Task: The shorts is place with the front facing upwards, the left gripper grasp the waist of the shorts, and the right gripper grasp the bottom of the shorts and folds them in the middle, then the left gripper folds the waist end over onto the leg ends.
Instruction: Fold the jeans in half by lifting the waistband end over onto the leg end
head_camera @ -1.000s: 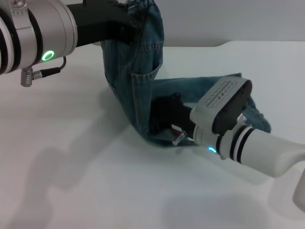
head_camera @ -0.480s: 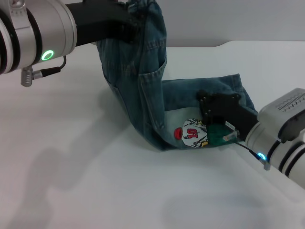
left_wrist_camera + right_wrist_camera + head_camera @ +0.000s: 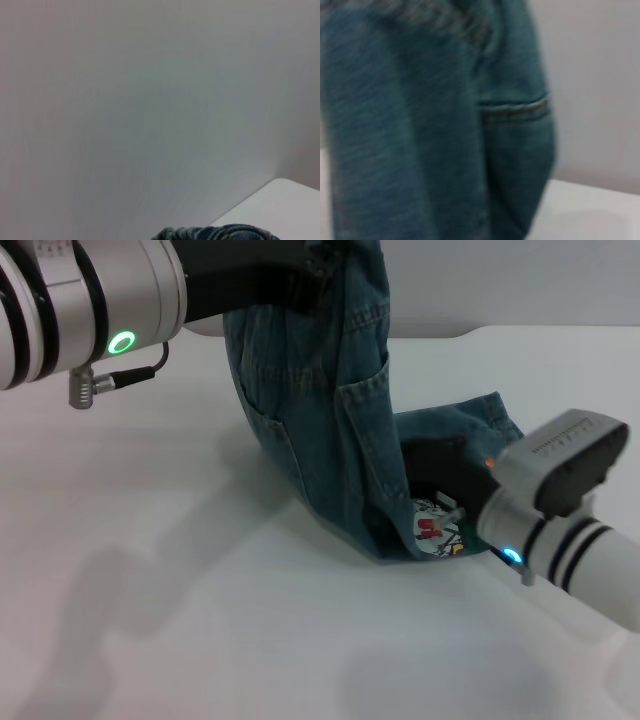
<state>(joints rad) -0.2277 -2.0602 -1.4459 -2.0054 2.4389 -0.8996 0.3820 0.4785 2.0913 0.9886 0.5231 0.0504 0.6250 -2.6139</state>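
Observation:
The leg ends [image 3: 437, 529] are covered by my right gripper, so it should move back over the white tabletop [image 3: 580, 385] before my left gripper folds the waist onto them.
The blue denim shorts [image 3: 320, 420] hang in a tall fold, waist end lifted high and leg ends [image 3: 470, 420] lying on the white table [image 3: 150, 590]. My left gripper [image 3: 305, 280] is shut on the waist at the top of the head view. My right gripper [image 3: 440, 480] sits low on the leg part, just above a colourful patch [image 3: 435, 530] at the fold's lower edge. The left wrist view shows only a strip of the waist [image 3: 215, 233]. The denim [image 3: 435, 130] fills the right wrist view at close range.
A pale wall [image 3: 520, 280] stands behind the table's far edge. Bare white tabletop stretches to the left and front of the shorts. My right arm's white forearm [image 3: 590, 560] crosses the lower right corner.
My left gripper has carried the lifted waist end to the right, toward the leg ends. My right gripper pulled back to the right, uncovering the patch, then moved in again over the leg part.

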